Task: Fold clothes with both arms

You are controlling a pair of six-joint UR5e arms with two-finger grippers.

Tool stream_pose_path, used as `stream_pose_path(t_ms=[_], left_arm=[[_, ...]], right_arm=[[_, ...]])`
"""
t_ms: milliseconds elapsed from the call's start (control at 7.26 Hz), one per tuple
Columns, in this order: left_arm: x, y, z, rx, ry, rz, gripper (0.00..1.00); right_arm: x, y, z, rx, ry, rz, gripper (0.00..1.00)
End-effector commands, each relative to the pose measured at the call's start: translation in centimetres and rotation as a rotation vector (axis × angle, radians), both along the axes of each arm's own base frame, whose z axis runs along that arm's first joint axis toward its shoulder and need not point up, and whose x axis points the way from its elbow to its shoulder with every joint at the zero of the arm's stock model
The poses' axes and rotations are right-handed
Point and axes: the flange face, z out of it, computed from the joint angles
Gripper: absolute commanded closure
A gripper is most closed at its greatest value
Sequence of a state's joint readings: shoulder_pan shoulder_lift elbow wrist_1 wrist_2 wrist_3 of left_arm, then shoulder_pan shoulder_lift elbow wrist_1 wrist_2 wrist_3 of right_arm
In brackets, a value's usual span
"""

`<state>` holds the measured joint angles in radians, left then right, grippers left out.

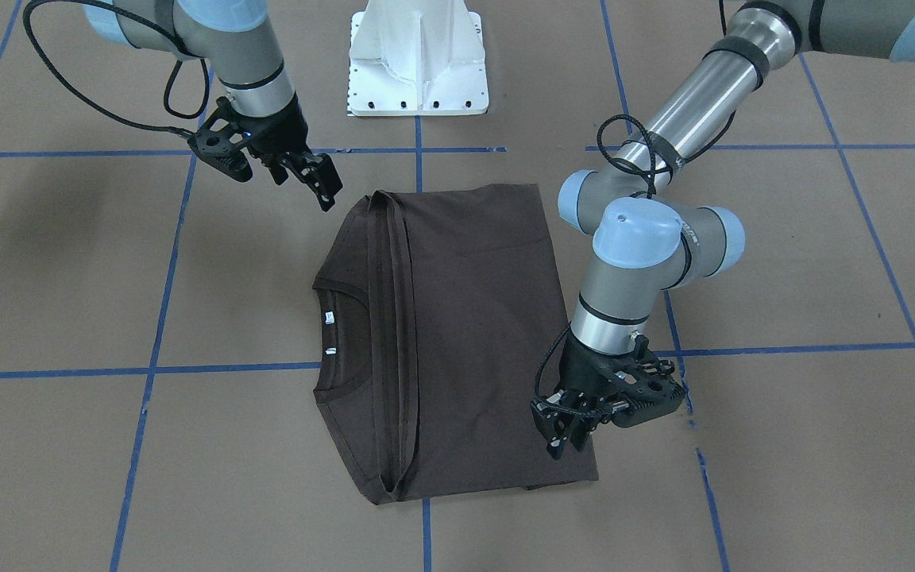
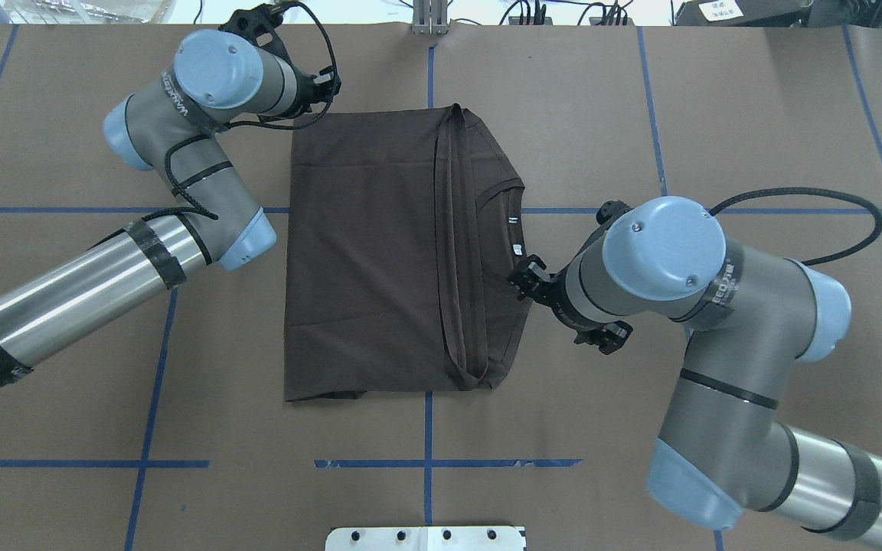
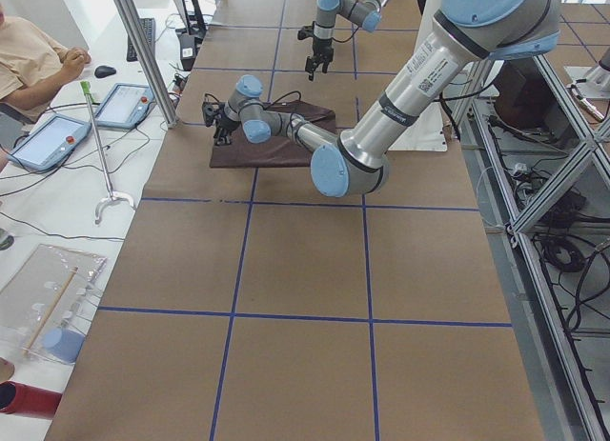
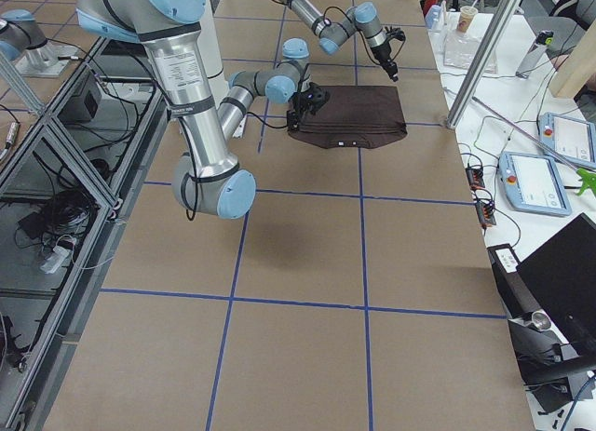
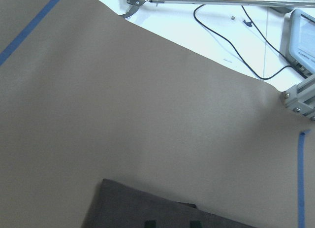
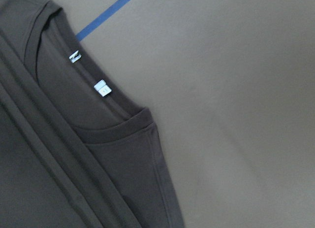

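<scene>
The folded flap sticks out in a long fold (image 1: 401,329) next to the collar, so my right gripper should grab the flap's corner (image 1: 380,200) near the pedestal base and pull it flat.
The clothes are one dark brown T-shirt (image 1: 465,334) lying flat and folded into a rectangle, with its collar and white neck tags (image 1: 329,318) showing at one side. My left gripper (image 1: 567,435) hovers over the shirt's corner far from the robot, open and holding nothing. That corner (image 5: 147,208) fills the bottom of the left wrist view. My right gripper (image 1: 306,179) hangs open above the table, just off the collar-side corner near the robot's base. The right wrist view looks down on the collar (image 6: 98,129). In the overhead view the shirt (image 2: 364,252) lies between both arms.
Brown paper with blue tape lines (image 1: 156,318) covers the table. The white pedestal base (image 1: 418,71) stands behind the shirt. A seated person (image 3: 29,60), tablets (image 3: 43,141) and cables lie beyond the far table edge. A metal post (image 4: 475,68) stands at that edge.
</scene>
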<state>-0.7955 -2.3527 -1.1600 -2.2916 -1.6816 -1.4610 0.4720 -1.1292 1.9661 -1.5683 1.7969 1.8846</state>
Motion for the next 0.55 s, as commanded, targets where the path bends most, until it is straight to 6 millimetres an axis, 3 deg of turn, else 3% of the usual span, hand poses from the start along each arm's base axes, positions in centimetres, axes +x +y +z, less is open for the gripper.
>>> stream_pose_path(t_ms=[0,138,413], left_arm=[[-6.0,8.5,-0.7,0.053,0.139,0.136,0.0],[-7.4,10.1,-0.2,0.059,0.15,0.154,0.0],[-7.9,10.4,-0.9,0.069,0.163,0.152,0.0]], right_arm=[[-6.4,2.5,-1.4,0.118,0.03,-0.115,0.0],[-8.4,3.3,-1.2,0.174,0.055,-0.194,0.0],[-12.7,2.8,-1.3,0.26,0.107,-0.314,0.0]])
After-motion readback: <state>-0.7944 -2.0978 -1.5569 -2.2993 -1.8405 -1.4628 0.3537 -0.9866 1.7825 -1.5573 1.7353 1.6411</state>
